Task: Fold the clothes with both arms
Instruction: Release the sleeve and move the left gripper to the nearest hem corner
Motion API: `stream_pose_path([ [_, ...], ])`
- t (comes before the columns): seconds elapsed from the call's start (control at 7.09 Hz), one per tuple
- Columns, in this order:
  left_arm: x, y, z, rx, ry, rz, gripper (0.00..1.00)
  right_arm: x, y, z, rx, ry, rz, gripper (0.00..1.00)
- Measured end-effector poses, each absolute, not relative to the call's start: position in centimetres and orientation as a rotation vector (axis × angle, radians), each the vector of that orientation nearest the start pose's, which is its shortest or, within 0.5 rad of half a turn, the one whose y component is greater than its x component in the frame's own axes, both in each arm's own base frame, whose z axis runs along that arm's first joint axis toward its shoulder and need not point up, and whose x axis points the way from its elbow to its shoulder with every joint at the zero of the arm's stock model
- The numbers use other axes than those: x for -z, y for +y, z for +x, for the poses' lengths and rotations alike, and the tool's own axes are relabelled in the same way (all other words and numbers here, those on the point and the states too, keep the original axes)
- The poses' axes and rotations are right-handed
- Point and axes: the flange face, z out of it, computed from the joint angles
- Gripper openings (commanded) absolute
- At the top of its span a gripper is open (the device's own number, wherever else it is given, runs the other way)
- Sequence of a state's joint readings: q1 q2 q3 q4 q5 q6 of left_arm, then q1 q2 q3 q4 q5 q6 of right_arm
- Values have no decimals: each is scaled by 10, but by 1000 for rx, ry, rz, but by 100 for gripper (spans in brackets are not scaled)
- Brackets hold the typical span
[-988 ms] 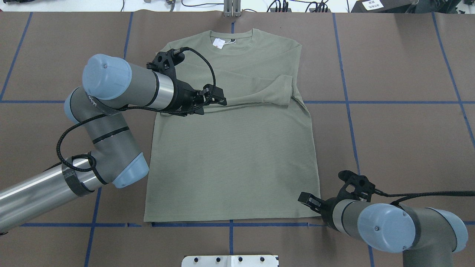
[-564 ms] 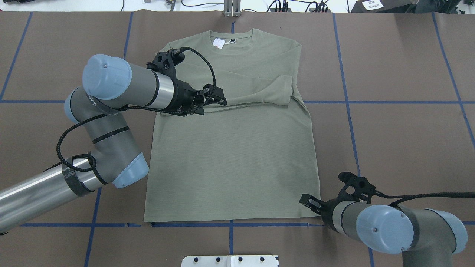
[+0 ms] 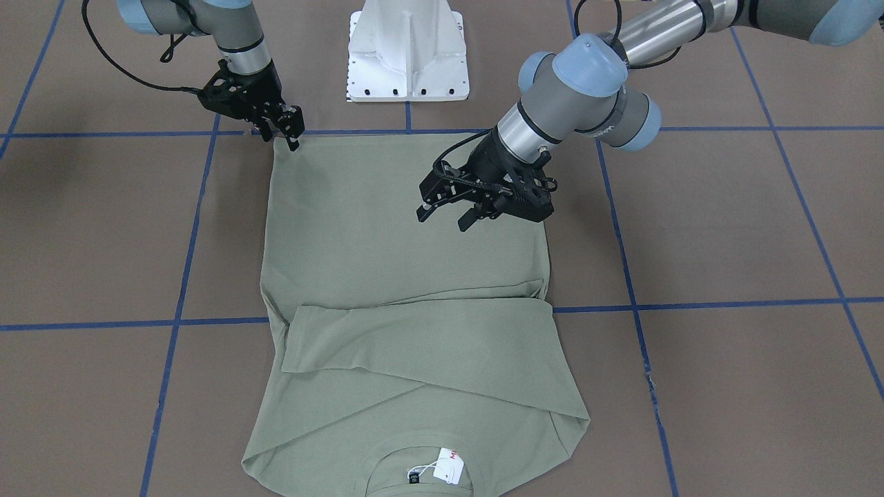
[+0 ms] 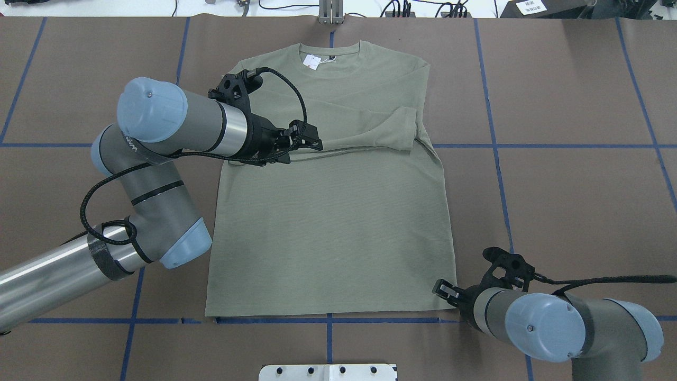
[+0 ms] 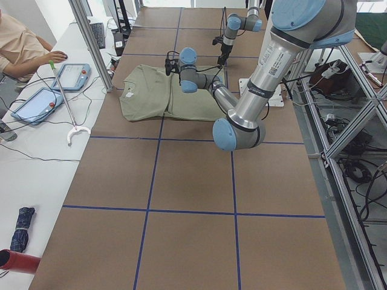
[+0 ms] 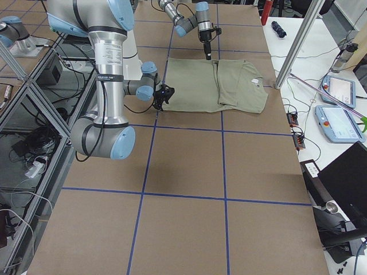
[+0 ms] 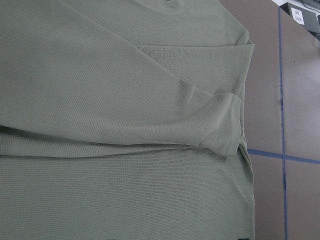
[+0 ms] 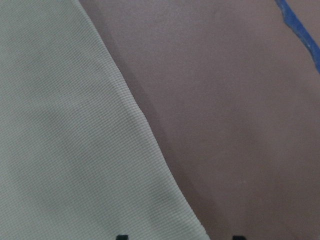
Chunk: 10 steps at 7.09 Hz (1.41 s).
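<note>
The shirt's lower half [image 3: 356,199] lies smooth [image 3: 373,273] below the sleeves, so it should fold over and cover them when the robot carries the hem toward the collar.
The sage-green shirt [image 4: 333,222] lies flat on the brown table, collar and white hang tag [image 4: 312,62] at the far side. Both sleeves are folded across the chest, and one cuff [image 7: 231,125] ends near the shirt's side edge. My left gripper [image 3: 444,217] hovers open over the shirt's left side, just below the folded sleeves, with nothing in it. My right gripper [image 3: 293,138] is low at the near right hem corner [image 8: 165,200]. Its two fingertips show apart at the bottom of the right wrist view, with the corner between them.
The white pedestal base [image 3: 407,52] stands at the table's near edge. Blue tape lines [image 4: 492,145] cross the brown cover. A metal post [image 4: 331,11] rises at the far edge. A person [image 5: 24,45] sits at a side table with tablets [image 5: 78,75].
My right gripper has shifted a little down and toward me at the hem corner. The left arm and the shirt have not moved.
</note>
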<state>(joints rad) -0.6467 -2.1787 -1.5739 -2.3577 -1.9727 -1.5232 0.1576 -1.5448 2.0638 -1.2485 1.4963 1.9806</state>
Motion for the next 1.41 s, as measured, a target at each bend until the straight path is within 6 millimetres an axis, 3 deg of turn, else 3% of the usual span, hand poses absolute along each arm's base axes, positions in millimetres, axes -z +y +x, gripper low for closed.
stream_pose_path([
  [0.56, -206, -477, 475, 240, 1406, 134, 85, -388, -209, -462, -564, -849, -46, 0],
  [0.71, -219, -465, 465, 297, 1392, 82, 85, -385, -209, -459, -564, -856, -47, 0],
  [0.99, -253, -398, 451, 374, 1286, 14, 85, -376, -209, -454, -563, -872, -52, 0],
  [1.27, -266, -323, 455, 390, 1100, -19, 85, -371, -208, -451, -561, -883, -56, 0],
  [1.41, -282, -291, 462, 392, 1034, -41, 85, -369, -209, -450, -561, -886, -57, 0],
])
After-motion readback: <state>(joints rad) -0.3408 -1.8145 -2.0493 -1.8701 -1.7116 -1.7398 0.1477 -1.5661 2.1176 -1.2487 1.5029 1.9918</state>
